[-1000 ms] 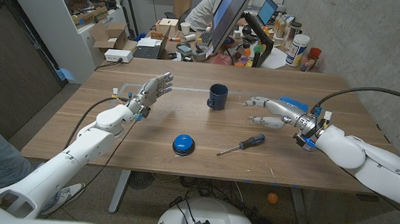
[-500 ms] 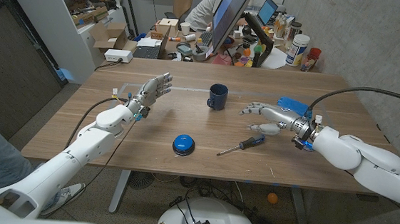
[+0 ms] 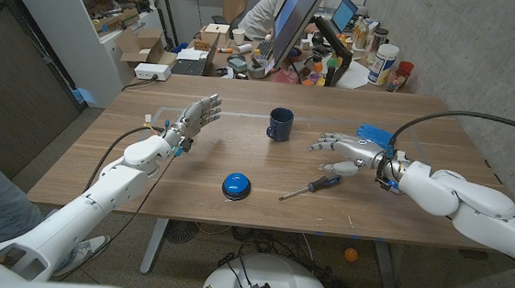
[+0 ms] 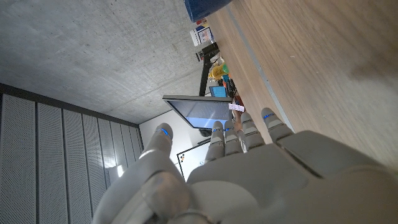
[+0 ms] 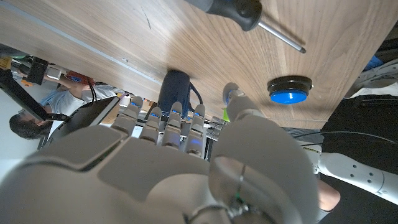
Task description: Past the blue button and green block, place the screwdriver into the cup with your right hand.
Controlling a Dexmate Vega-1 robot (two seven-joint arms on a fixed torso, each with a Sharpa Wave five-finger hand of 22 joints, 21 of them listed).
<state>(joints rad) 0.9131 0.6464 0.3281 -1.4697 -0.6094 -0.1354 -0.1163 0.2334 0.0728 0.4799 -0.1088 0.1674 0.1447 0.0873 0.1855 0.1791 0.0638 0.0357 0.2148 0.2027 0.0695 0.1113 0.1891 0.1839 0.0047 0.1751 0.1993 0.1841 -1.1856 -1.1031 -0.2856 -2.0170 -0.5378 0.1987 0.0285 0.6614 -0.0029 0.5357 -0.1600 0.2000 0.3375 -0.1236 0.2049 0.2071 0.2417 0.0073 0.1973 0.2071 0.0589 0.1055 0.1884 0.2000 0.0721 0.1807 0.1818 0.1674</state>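
Observation:
The screwdriver's handle (image 3: 324,183) will lean out above the cup's rim when I lower the screwdriver in, because the screwdriver is longer than the cup (image 3: 280,125) is tall.
The screwdriver (image 3: 310,187) lies on the wooden table (image 3: 407,114) with its dark blue-and-black handle toward my right hand and its tip toward the blue button (image 3: 236,185). My right hand (image 3: 344,152) hovers just beyond the handle, fingers spread, holding nothing. The dark blue cup (image 3: 280,125) stands upright farther back, to the left of that hand. In the right wrist view, the screwdriver handle (image 5: 233,7), the button (image 5: 289,90) and the cup (image 5: 176,87) lie ahead of my right hand (image 5: 186,162). My left hand (image 3: 195,118) is held open at the table's back left.
A flat blue object (image 3: 377,135) lies on the table behind my right hand. Past the table's far edge stand a cluttered desk with a monitor (image 3: 292,18), a seated person (image 3: 261,11), and shelves (image 3: 112,8) at the back left.
My right hand has moved down and a little closer to the screwdriver's handle. The screwdriver, cup, button and left hand have not moved.

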